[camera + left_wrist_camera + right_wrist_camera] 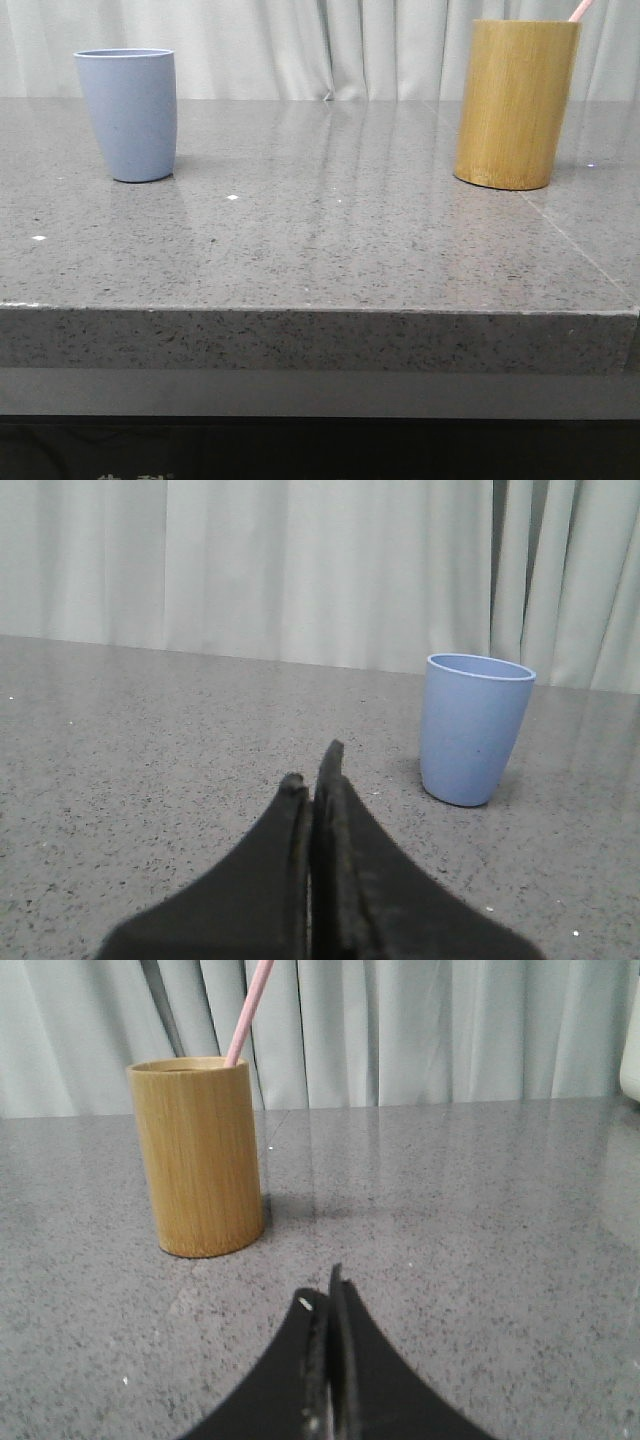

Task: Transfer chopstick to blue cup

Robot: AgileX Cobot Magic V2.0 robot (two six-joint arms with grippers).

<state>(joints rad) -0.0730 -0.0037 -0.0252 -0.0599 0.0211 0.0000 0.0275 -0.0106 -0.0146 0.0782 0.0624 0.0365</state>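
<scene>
The blue cup [132, 120] is far from the holder and my left gripper is low. I should move up, grab the cup's rim [125, 51] from above and bring the cup closer.
The pale pink chopstick [248, 1008] leans out of the yellow-brown bamboo holder [198, 1155]; in the front view only its tip [581, 9] pokes above the holder [514, 102] at the right of the table. The blue cup [128, 113] stands upright at the far left. In the left wrist view the blue cup [475, 727] stands ahead and off to one side of my left gripper [312, 770], which is shut with nothing in it. My right gripper [323, 1293] is shut and empty too, low over the table, short of the holder.
The grey speckled stone table [330, 240] has a thick front edge [320, 340] and a seam line on its right side. Pale curtains [330, 45] hang behind the table. Open tabletop lies between the cup and the holder.
</scene>
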